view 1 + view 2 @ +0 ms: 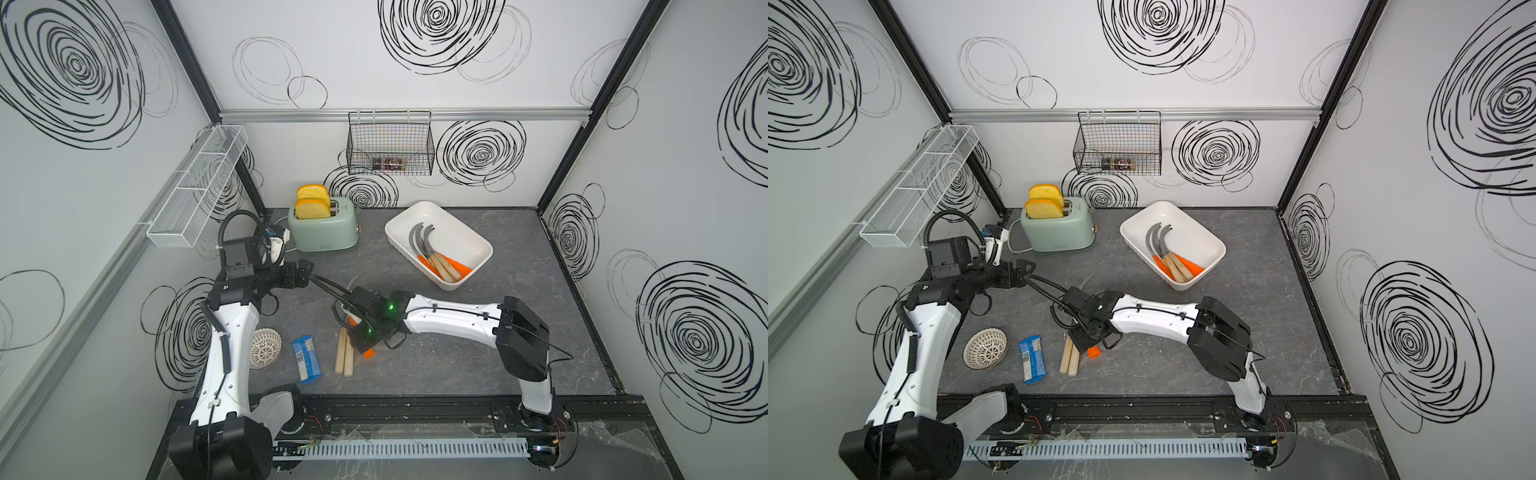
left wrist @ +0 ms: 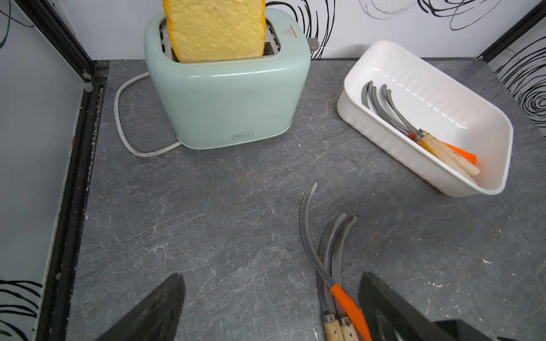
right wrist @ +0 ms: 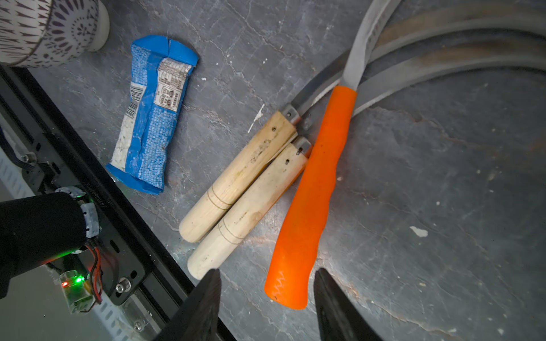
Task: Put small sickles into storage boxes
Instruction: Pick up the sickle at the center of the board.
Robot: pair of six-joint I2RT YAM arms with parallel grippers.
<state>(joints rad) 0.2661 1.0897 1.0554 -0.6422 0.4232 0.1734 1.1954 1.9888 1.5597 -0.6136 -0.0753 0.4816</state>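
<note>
I keep lowering my right gripper, as the orange handle's lower half (image 3: 293, 257) is clear of the wooden handles, until its open fingers can close across the orange handle.
Three small sickles lie together on the grey table: two with pale wooden handles (image 3: 236, 183) and one with an orange handle (image 3: 313, 195) laid across them. My right gripper (image 3: 267, 271) hovers over them, open, its fingers on either side of the orange handle's butt end without touching it. In a top view the handles and a blade tip (image 1: 344, 353) stick out from under the right wrist. My left gripper (image 2: 271, 276) is open and holds nothing, with the same blades (image 2: 307, 236) beside one finger. The white storage box (image 1: 490, 249) at the back right holds several sickles (image 1: 436, 257).
A mint toaster (image 1: 324, 230) with bread stands at the back left. A blue packet (image 1: 306, 358) and an upright patterned bowl (image 1: 266, 348) lie left of the sickles. A black wire basket (image 1: 390, 143) and a white mesh rack (image 1: 195, 187) hang on the walls.
</note>
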